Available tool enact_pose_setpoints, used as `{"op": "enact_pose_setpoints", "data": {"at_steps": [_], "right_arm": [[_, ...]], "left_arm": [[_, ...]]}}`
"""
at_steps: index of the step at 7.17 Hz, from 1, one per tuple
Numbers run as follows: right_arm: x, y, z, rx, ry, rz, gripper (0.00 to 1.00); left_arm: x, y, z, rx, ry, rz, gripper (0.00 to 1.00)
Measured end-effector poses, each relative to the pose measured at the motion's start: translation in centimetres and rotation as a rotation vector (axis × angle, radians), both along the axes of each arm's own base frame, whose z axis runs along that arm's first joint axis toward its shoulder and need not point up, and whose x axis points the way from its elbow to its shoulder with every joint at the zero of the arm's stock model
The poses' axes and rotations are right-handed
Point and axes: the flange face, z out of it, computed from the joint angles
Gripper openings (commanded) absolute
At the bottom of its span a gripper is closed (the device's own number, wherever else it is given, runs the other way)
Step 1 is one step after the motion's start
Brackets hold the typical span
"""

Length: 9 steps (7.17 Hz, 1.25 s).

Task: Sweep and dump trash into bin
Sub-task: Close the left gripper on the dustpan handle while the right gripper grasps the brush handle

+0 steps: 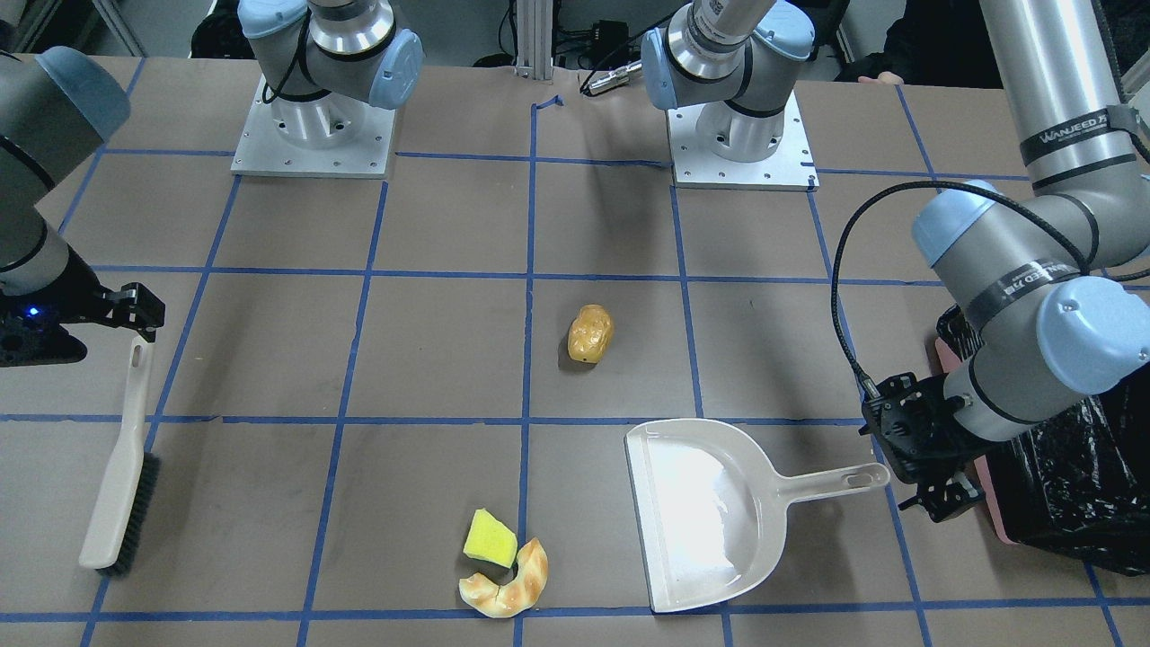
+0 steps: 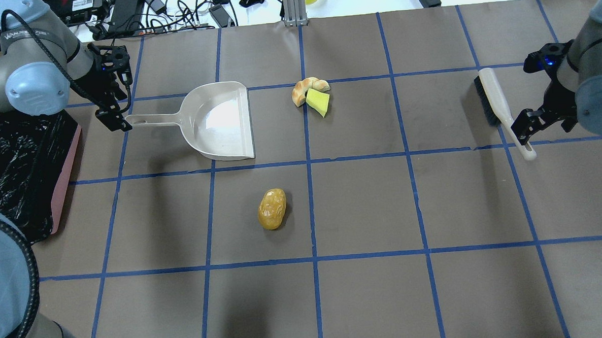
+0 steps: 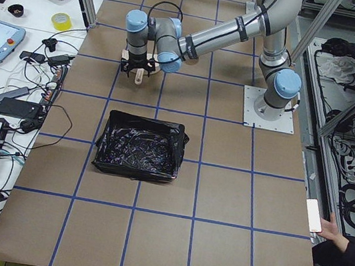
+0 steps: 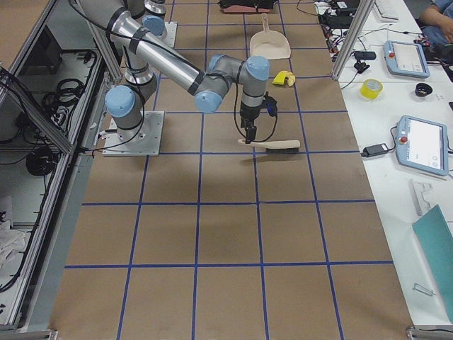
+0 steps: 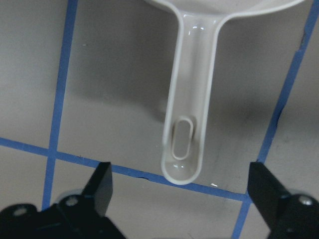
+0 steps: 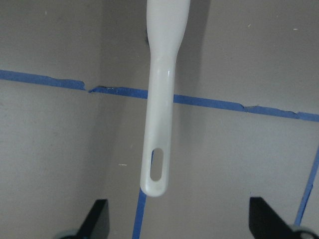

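Observation:
My gripper is to tip the beige dustpan (image 1: 712,516) over the bin, and the trash should then slide off the dustpan's flat front edge (image 1: 641,525), because the dustpan's rim rises around the back.
The trash lies on the table: a golden-brown potato-shaped lump (image 1: 590,333) (image 2: 272,208) in the middle, with a yellow sponge wedge (image 1: 490,539) (image 2: 318,101) touching a croissant piece (image 1: 512,584) (image 2: 305,87) farther out. The beige dustpan (image 1: 710,512) (image 2: 222,121) lies flat. My left gripper (image 1: 907,481) (image 2: 117,112) (image 5: 182,181) is open over the end of its handle. The brush (image 1: 121,476) (image 2: 496,104) lies flat. My right gripper (image 1: 139,314) (image 2: 530,123) (image 6: 179,219) is open at its handle end. The pink bin (image 1: 993,503) (image 2: 67,164) with a black bag stands behind the left gripper.
The bin also shows in the exterior left view (image 3: 140,146). The brown table (image 2: 363,207) is marked with a blue tape grid. The arm bases (image 1: 313,135) (image 1: 741,144) stand at the robot's edge. Cables and devices lie beyond the far edge (image 2: 172,7).

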Motion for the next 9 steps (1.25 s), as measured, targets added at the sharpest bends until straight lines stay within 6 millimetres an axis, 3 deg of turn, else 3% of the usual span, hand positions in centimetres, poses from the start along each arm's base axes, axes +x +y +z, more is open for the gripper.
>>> {"op": "enact_pose_setpoints", "data": {"at_steps": [2, 4, 5, 6, 8, 9], "right_arm": [[-0.2, -0.8, -3.0, 0.011, -0.034, 0.001, 0.82], [-0.4, -1.2, -4.5, 0.027, -0.045, 0.001, 0.72], [-0.4, -1.2, -4.8, 0.03, -0.046, 0.0, 0.62], [-0.4, -1.3, -4.8, 0.028, -0.046, -0.001, 0.49], [-0.4, -1.3, -4.8, 0.027, -0.045, -0.003, 0.26], [-0.5, -1.3, -4.8, 0.028, -0.045, -0.005, 0.19]], "left_arm": [[0.1, -0.6, -1.7, -0.009, -0.005, -0.053, 0.95], [-0.2, -0.4, -2.7, 0.01, 0.004, -0.036, 0.9], [-0.5, -0.1, -3.2, 0.022, 0.01, -0.024, 0.66], [-0.7, 0.1, -3.6, 0.03, 0.016, -0.02, 0.54], [-1.5, 0.1, -3.8, 0.032, 0.022, -0.032, 0.51], [-1.8, 0.1, -3.8, 0.032, 0.023, -0.036, 0.48]]}}
